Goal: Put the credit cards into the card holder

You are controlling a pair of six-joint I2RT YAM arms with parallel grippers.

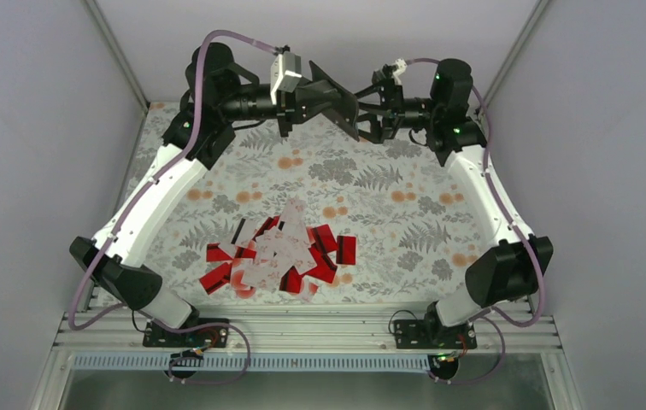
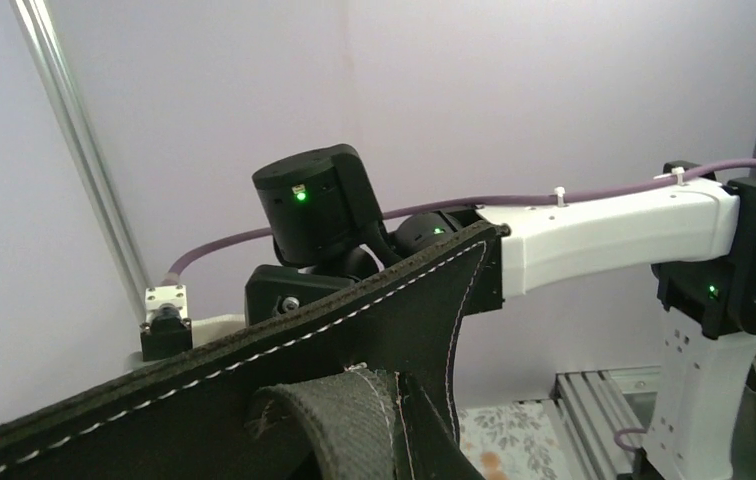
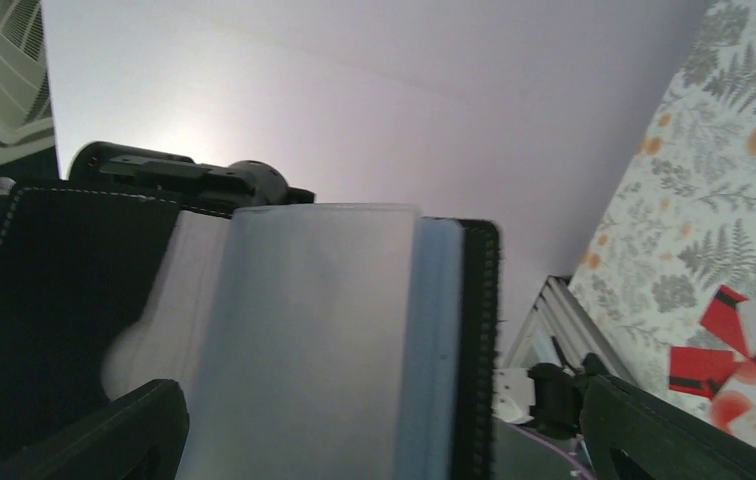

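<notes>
The card holder (image 1: 343,108) is hanging high up, a long way from the credit cards, so next my left gripper brings it down next to the pile (image 1: 292,190) for my right gripper to take.
The credit cards (image 1: 281,252) lie in a loose red and white pile on the floral cloth near the front; a few of the cards (image 3: 744,350) show in the right wrist view. The black card holder (image 1: 337,101) hangs in the air at the back, between both arms. My left gripper (image 1: 318,96) is shut on its stitched black cover (image 2: 354,340), which hides the fingers in the left wrist view. My right gripper (image 3: 384,450) stands open, its fingers (image 3: 104,440) either side of the holder's pale blue-grey inside (image 3: 324,330), not pinching it.
A floral cloth (image 1: 405,179) covers the table. An aluminium rail (image 1: 302,329) runs along the near edge by the arm bases. White walls close in on three sides. The right arm's white link (image 2: 604,235) crosses the left wrist view.
</notes>
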